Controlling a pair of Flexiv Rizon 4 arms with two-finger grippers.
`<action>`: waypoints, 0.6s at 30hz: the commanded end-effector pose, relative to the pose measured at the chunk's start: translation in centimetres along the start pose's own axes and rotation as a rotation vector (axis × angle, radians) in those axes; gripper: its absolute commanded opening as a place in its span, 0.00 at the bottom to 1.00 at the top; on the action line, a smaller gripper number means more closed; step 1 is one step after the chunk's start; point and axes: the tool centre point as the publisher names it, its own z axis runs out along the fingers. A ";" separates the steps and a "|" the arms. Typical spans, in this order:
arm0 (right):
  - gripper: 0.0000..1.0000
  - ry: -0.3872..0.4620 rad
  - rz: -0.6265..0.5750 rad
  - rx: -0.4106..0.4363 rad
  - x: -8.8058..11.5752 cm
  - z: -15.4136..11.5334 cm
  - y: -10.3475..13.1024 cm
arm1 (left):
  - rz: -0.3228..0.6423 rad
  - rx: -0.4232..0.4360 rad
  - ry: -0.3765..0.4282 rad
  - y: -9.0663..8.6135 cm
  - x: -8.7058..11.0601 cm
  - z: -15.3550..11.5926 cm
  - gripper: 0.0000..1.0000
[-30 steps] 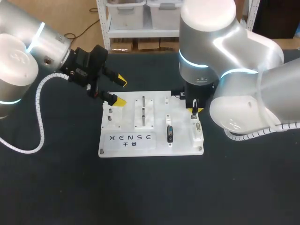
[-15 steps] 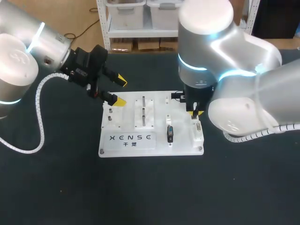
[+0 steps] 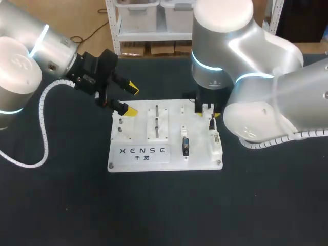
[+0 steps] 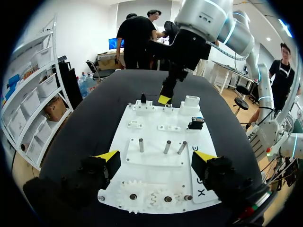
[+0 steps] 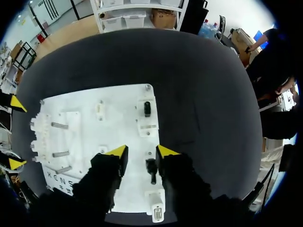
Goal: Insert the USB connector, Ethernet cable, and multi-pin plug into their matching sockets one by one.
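The black connector (image 3: 185,146) sits up on a small white mount (image 3: 186,157), so it should come off in one piece and leave the mount empty when I pick it up.
A white socket board (image 3: 138,154) lies mid-table. A slim black plug (image 3: 211,123) stands upright at its right rear. My right gripper (image 3: 207,110) hovers just above and behind it, open; in the right wrist view the plug (image 5: 150,168) sits under the gap between the right gripper's (image 5: 141,151) fingers, untouched. A black connector (image 3: 185,146) (image 5: 147,108) sits in a socket further in on the board. A white multi-pin socket (image 3: 216,143) (image 5: 155,208) lies by the right edge. My left gripper (image 3: 131,99) (image 4: 156,158) hangs open over the board's left rear corner, empty.
Metal pegs (image 4: 141,144) and white gears (image 4: 142,198) occupy the board's left part, under the left gripper. The board (image 4: 156,175) rests on a black tabletop (image 3: 164,210).
The right gripper opened and drew back off the slim black plug, which stays standing in the board. The left arm has not moved.
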 end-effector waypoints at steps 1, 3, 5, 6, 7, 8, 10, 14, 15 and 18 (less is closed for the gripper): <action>1.00 -0.058 -0.005 -0.017 0.7 -2.9 0.2 | 0.000 0.003 0.003 0.1 0.0 0.0 1.00; 1.00 -0.067 -0.018 -0.030 0.8 -3.8 0.9 | 0.000 0.003 0.003 0.1 0.0 0.0 1.00; 1.00 -0.064 -0.035 -0.048 1.3 -4.5 1.7 | 0.000 0.003 0.003 0.1 0.0 0.0 1.00; 1.00 -0.051 -0.036 -0.066 1.6 -4.7 2.1 | 0.000 0.003 0.003 0.1 0.0 0.0 1.00; 1.00 -0.040 -0.042 -0.074 2.0 -4.9 2.6 | 0.000 0.003 0.003 0.1 0.0 0.0 1.00; 1.00 -0.033 -0.054 -0.075 2.4 -4.9 2.9 | 0.000 0.003 0.003 0.1 0.0 0.0 1.00; 1.00 -0.006 -0.059 -0.080 3.3 -4.7 3.5 | 0.000 0.003 0.003 0.1 0.0 0.0 1.00; 1.00 0.045 -0.069 -0.067 5.1 -4.0 4.4 | 0.000 0.003 0.003 0.1 0.0 0.0 1.00; 1.00 0.060 -0.068 -0.067 5.6 -3.8 4.6 | 0.000 0.003 0.003 0.1 0.0 0.0 1.00; 1.00 0.096 -0.062 -0.060 6.9 -3.3 5.1 | 0.000 0.003 0.003 0.1 0.0 0.0 1.00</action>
